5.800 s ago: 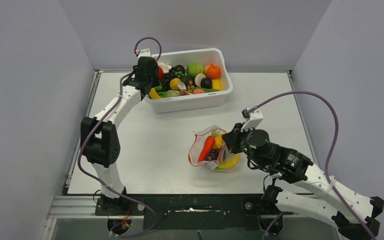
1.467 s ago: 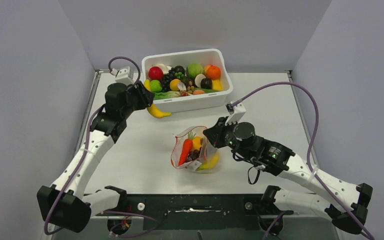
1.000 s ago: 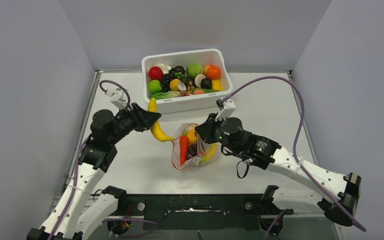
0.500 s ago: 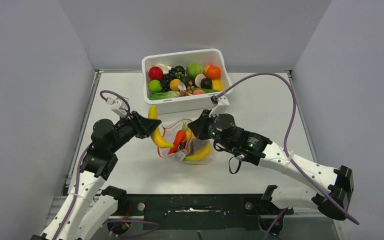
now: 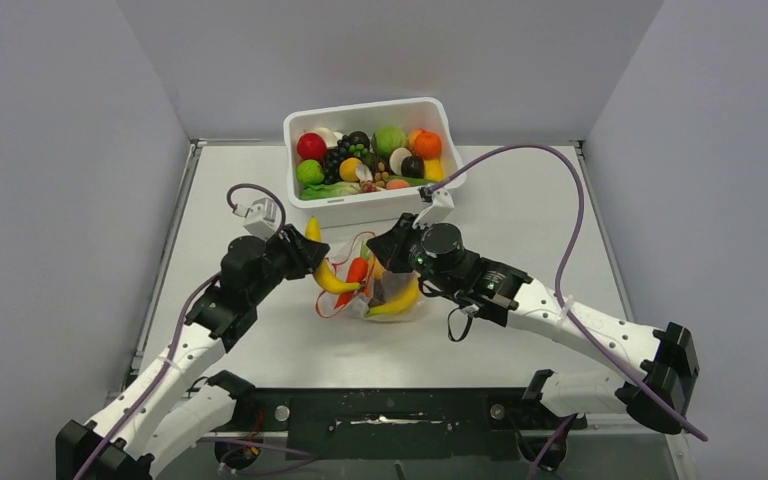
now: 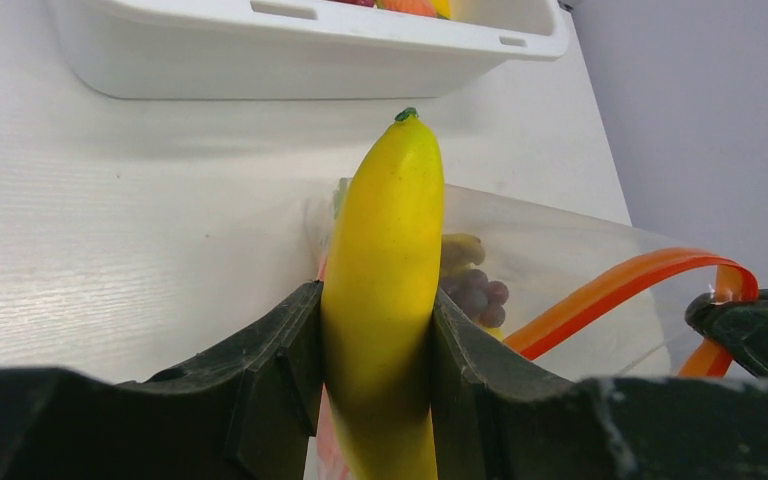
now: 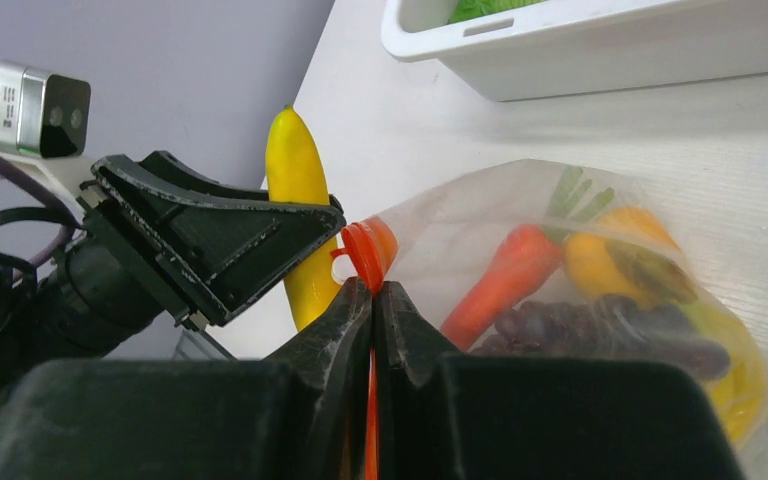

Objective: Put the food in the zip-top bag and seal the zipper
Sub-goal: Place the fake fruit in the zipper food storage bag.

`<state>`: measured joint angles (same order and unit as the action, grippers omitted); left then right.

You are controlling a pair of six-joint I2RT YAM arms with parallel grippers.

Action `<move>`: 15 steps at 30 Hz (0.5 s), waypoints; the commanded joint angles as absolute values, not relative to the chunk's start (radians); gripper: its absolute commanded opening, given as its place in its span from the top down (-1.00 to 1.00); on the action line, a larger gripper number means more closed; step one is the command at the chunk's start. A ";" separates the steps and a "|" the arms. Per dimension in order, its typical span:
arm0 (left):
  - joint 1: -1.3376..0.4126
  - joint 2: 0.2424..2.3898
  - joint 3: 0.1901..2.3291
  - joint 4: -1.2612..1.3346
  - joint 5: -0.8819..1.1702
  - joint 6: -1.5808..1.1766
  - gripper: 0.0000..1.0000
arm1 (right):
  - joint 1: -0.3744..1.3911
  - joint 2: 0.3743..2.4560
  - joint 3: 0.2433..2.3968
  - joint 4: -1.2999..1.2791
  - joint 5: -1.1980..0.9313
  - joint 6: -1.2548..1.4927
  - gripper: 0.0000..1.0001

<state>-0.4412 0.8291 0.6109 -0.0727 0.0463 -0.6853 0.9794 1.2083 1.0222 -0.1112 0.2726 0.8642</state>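
The banana in my left gripper lies at a slant across the zip-top bag's opening (image 5: 338, 286). Next, I pull back and turn the banana's lower end so that it points into the bag's opening.
My left gripper (image 5: 310, 262) is shut on a yellow banana (image 5: 324, 270), seen close between its fingers in the left wrist view (image 6: 385, 260). It holds the banana at the mouth of the clear zip-top bag (image 5: 385, 290). My right gripper (image 5: 378, 252) is shut on the bag's orange-red zipper strip (image 7: 365, 250), holding the mouth up. Inside the bag lie an orange carrot (image 7: 505, 275), dark grapes (image 7: 600, 325), an orange-yellow pepper (image 7: 610, 265) and a yellow banana (image 5: 400, 300). The zipper also shows in the left wrist view (image 6: 620, 290).
A white tub (image 5: 438, 195) full of toy fruit and vegetables stands at the back of the table, just behind both grippers. Grey walls close in left, right and behind. The right arm's purple cable (image 5: 550, 160) loops above the table.
My left gripper carried the banana from the tub toward me to the bag's mouth. My right gripper pulled the bag left and toward the tub, still holding the strip.
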 commanded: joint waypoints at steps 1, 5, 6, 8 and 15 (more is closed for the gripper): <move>-0.522 0.835 0.691 -0.059 -0.168 -0.696 0.76 | 0.966 1.218 1.045 0.077 0.282 0.933 1.00; -0.537 0.840 0.672 -0.038 -0.232 -0.714 0.76 | 0.958 1.242 1.052 0.092 0.266 0.953 1.00; -0.537 0.837 0.671 -0.034 -0.240 -0.725 0.76 | 0.958 1.247 1.052 0.096 0.263 0.956 1.00; -0.540 0.826 0.671 -0.023 -0.257 -0.741 0.76 | 0.959 1.255 1.052 0.100 0.262 0.963 1.00; -0.554 0.758 0.669 0.034 -0.359 -0.698 0.78 | 0.941 1.286 1.056 0.149 0.299 1.023 1.00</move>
